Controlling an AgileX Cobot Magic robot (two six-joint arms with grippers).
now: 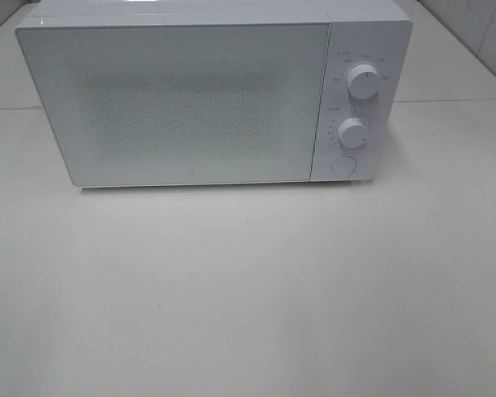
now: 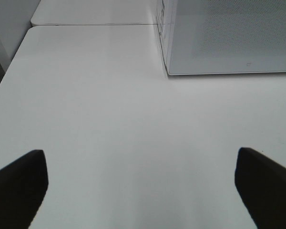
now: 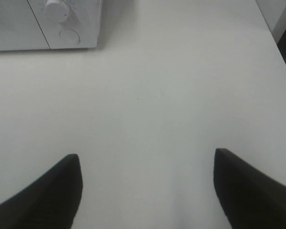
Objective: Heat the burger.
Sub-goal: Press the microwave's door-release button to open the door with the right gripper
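The door (image 1: 186, 106) and the control panel meet at an upright seam (image 1: 320, 102), so I expect the door to swing outward from that seam when I press the round button.
The burger is out of view in every frame. A white microwave (image 1: 198, 95) stands at the back of the white table (image 1: 248, 289) with its door shut. On its right panel sit two round knobs (image 1: 364, 81) and a round button (image 1: 342, 165). My left gripper (image 2: 140, 191) hovers over bare table, open, nothing between its dark fingers (image 2: 19, 186); the microwave's lower left corner (image 2: 229, 38) shows ahead of it. My right gripper (image 3: 148, 191) is open and empty too, with the microwave's control panel (image 3: 62, 19) beyond it. Neither arm appears in the high view.
The table's left edge (image 2: 5, 81) shows in the left wrist view and its right edge (image 3: 271, 38) in the right wrist view. A seam (image 1: 446, 101) joins a second table surface behind. A wall stands at the far right corner.
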